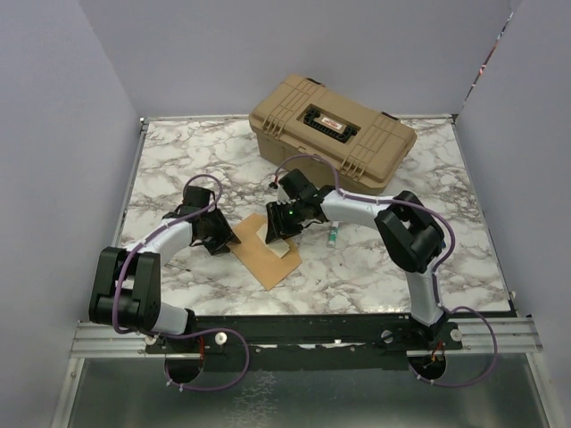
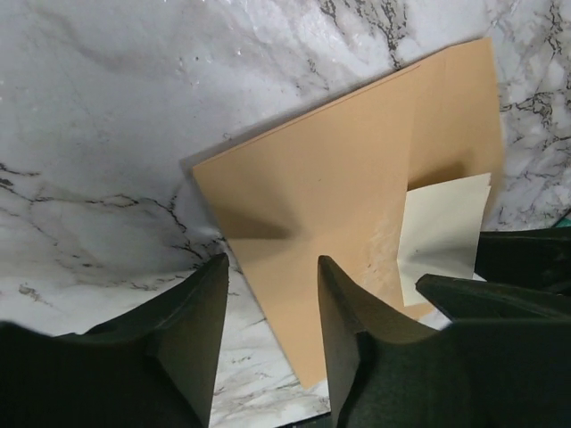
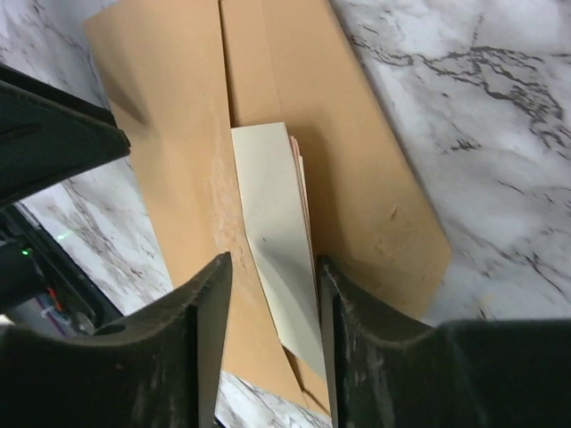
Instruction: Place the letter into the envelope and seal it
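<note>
The letter's end (image 1: 277,247) sticks out of the envelope's pocket, so my left gripper should steady the envelope's opposite edge (image 1: 238,251) while my right gripper pushes the letter in.
The orange-brown envelope (image 1: 266,259) lies flat on the marble table between both arms, flap side up; it also shows in the left wrist view (image 2: 339,178) and the right wrist view (image 3: 169,125). The pale letter (image 1: 276,241) sticks partly out of the envelope's pocket, with its far end tucked under a fold (image 2: 443,230) (image 3: 272,205). My left gripper (image 1: 220,237) (image 2: 272,303) is open, low over the envelope's left edge, one finger above the paper and one above the table. My right gripper (image 1: 275,227) (image 3: 270,299) is open, its fingers astride the letter's exposed end.
A tan hard case (image 1: 335,129) stands closed at the back middle of the table. A small white tube with a green cap (image 1: 332,234) lies just right of the envelope under the right arm. Grey walls enclose the left, back and right sides.
</note>
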